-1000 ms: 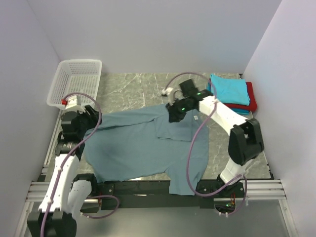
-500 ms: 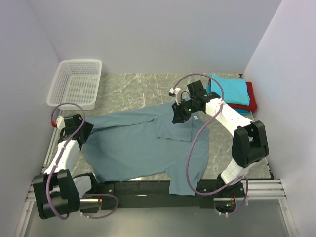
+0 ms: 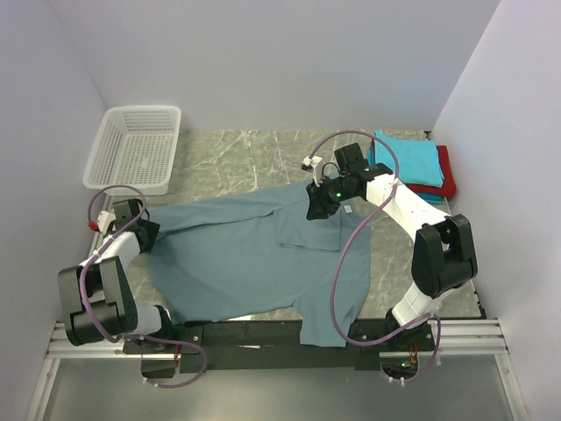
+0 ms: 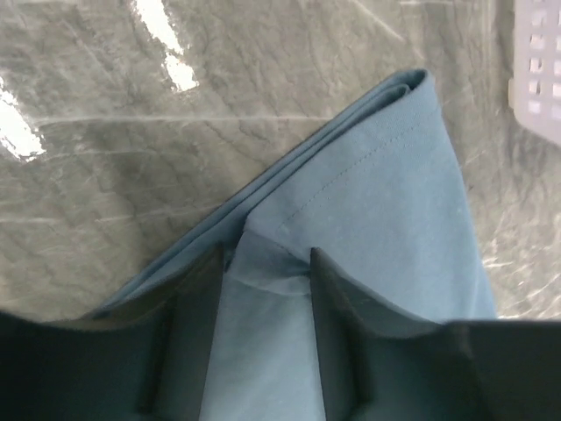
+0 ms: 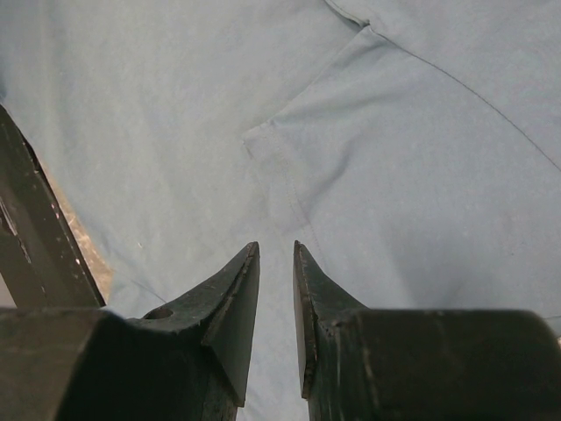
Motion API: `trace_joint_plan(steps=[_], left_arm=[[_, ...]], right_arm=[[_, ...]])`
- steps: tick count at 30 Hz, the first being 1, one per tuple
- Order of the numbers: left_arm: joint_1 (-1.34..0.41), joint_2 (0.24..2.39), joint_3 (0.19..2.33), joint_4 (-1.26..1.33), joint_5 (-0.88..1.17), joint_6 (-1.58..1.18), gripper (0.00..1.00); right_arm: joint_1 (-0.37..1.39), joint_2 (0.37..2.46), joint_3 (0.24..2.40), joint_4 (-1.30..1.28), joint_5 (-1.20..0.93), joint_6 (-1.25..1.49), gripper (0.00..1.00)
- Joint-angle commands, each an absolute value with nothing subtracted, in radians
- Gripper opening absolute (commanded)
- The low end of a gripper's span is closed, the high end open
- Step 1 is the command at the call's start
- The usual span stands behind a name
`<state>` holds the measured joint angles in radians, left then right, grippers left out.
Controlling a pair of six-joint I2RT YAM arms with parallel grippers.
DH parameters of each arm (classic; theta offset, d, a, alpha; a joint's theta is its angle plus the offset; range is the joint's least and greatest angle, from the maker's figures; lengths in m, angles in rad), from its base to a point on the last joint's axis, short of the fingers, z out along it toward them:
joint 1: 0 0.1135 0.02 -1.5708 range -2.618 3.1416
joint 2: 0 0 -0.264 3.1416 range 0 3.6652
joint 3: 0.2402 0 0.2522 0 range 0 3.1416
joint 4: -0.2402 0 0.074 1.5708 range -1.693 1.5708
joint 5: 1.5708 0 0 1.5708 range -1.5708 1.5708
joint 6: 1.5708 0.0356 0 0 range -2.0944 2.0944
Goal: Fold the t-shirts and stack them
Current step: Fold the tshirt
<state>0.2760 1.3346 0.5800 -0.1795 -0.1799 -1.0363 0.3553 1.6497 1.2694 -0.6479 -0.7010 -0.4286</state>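
The grey-blue t-shirt's near sleeve (image 3: 323, 331) is hanging over the black rail, so next my right gripper should grip the shirt's far edge (image 3: 300, 185) and pull it outward onto the table before folding.
The large grey-blue t-shirt (image 3: 254, 259) lies spread across the marble table, its near sleeve hanging over the near rail. My left gripper (image 3: 144, 233) sits low on the shirt's left end (image 4: 386, 175). Its jaws stand apart, and a ridge of shirt cloth lies between the fingers (image 4: 197, 298). My right gripper (image 3: 316, 209) hovers over the shirt's upper right part near the folded-over flap (image 5: 421, 158), open by a narrow gap with nothing in it. Folded turquoise (image 3: 406, 158), red (image 3: 446, 178) and teal (image 3: 429, 198) t-shirts are stacked at the back right.
A white mesh basket (image 3: 138, 147) stands at the back left, and its corner (image 4: 539, 70) shows in the left wrist view. Bare marble (image 3: 241, 158) lies behind the shirt. Walls close in on three sides. A black rail (image 3: 254, 335) runs along the near edge.
My left arm has folded down to the left and set its gripper onto the shirt's left end, with the jaws drawing slightly closer. My right gripper has shifted a little to the right.
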Motion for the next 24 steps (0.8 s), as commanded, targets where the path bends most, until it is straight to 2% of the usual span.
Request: trace_joint_plan(steps=[1,2,9,12,15,16,19,22,24], left_arm=[[0.293,1.322,0.592,-0.161,-0.166,-1.04,0.39],[0.301,1.313,0.586,-0.157,-0.166,-1.039,0.34],[0.365,1.339,0.62,-0.21,-0.126,-0.997,0.36],[0.4,1.318,0.614,-0.206,-0.054,-0.962,0.4],[0.426,1.191,0.601,-0.195,0.033,-0.917,0.47],[0.437,1.16,0.6,-0.201,0.046,-0.905,0.54],[0.459,1.048,0.61,-0.219,0.093,-0.873,0.59],[0.468,0.963,0.609,-0.181,0.156,-0.809,0.59],[0.469,0.971,0.6,-0.12,0.216,-0.79,0.57]], right_arm=[[0.345,1.605,1.267,-0.65,-0.716,-0.439,0.29],[0.345,1.606,1.267,-0.65,-0.718,-0.437,0.3],[0.339,1.609,1.269,-0.653,-0.719,-0.439,0.29],[0.322,1.609,1.272,-0.653,-0.712,-0.436,0.3],[0.281,1.624,1.282,-0.634,-0.693,-0.397,0.3],[0.269,1.632,1.285,-0.624,-0.681,-0.359,0.3],[0.229,1.686,1.31,-0.589,-0.62,-0.289,0.3],[0.219,1.796,1.393,-0.613,-0.551,-0.273,0.3],[0.21,1.862,1.478,-0.641,-0.499,-0.275,0.21]])
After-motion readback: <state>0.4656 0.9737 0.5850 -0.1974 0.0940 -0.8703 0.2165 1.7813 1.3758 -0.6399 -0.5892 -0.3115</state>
